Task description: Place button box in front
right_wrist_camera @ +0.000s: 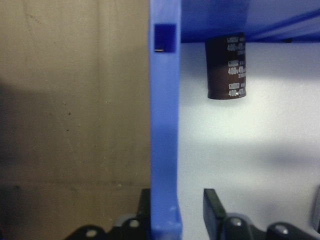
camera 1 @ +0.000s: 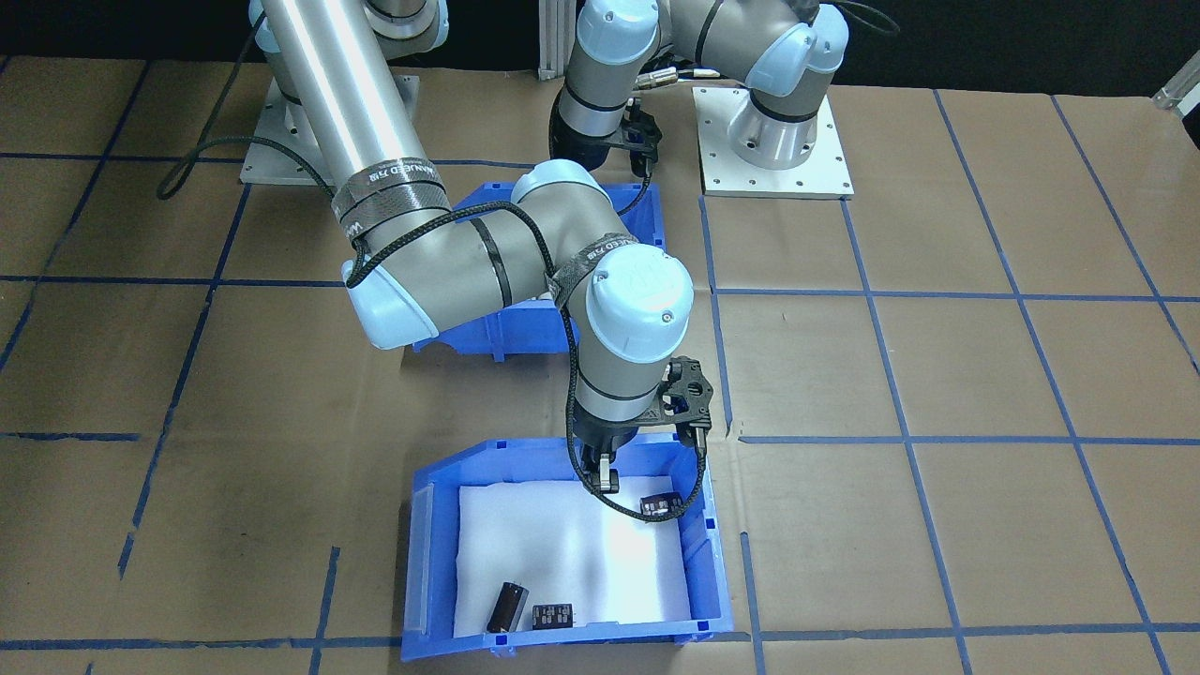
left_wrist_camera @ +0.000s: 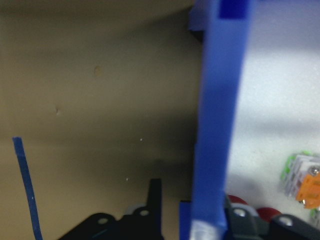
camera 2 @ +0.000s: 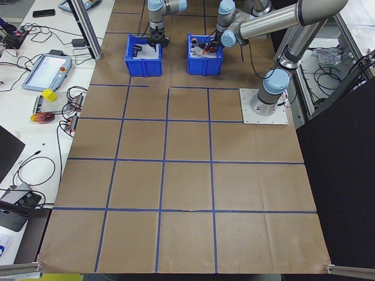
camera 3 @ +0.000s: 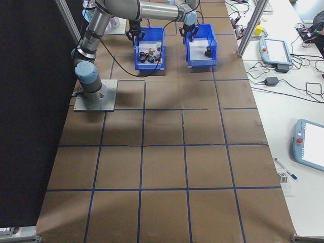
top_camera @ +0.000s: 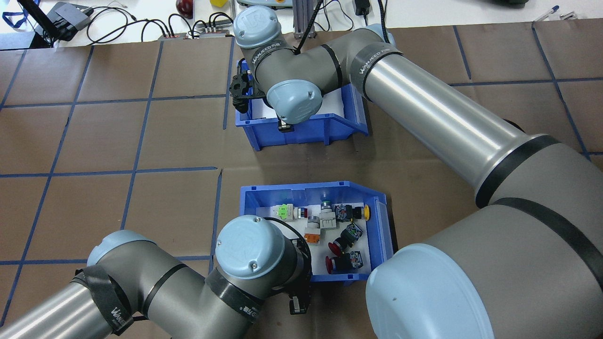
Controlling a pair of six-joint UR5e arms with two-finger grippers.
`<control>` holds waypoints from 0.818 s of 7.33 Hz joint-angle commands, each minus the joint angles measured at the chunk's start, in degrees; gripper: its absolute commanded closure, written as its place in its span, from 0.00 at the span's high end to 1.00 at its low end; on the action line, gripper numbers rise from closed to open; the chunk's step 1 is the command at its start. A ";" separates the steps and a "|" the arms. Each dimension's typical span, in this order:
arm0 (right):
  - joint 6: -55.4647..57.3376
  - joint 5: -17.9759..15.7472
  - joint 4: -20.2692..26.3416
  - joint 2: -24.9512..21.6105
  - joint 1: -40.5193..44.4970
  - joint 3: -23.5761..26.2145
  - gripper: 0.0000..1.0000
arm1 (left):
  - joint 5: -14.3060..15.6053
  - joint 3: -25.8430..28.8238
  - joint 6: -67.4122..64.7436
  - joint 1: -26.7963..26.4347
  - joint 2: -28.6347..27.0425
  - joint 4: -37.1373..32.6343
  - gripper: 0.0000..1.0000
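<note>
I see that the switches have blocky bodies (left_wrist_camera: 306,181) and lie on white foam, so they should stay in place and move along when I carry the button box (left_wrist_camera: 215,115).
The button box (top_camera: 311,190) is a blue bin with white foam and red, yellow, orange and green switches, and it stands nearer the robot's base. My left gripper (left_wrist_camera: 195,205) is open astride its robot-side wall (left_wrist_camera: 212,125). One finger is outside with a gap, and the other is inside against the wall. In the front-facing view the button box (camera 1: 497,328) is mostly hidden behind the right arm. My right gripper (right_wrist_camera: 177,200) is open astride the wall (right_wrist_camera: 164,125) of the farther blue bin (top_camera: 306,132), which holds black capacitors (camera 1: 506,607).
Brown paper with a blue tape grid covers the table. The two bins stand one behind the other with a gap of about a bin's depth between them. The arm base plate (camera 1: 776,141) lies beside the button box. Cables and tablets (camera 2: 45,70) are beyond the table's far edge.
</note>
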 commanded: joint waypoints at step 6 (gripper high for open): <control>-14.96 -0.52 7.74 -7.99 -16.61 -2.89 0.04 | 4.91 8.47 13.73 13.68 2.97 -11.83 0.00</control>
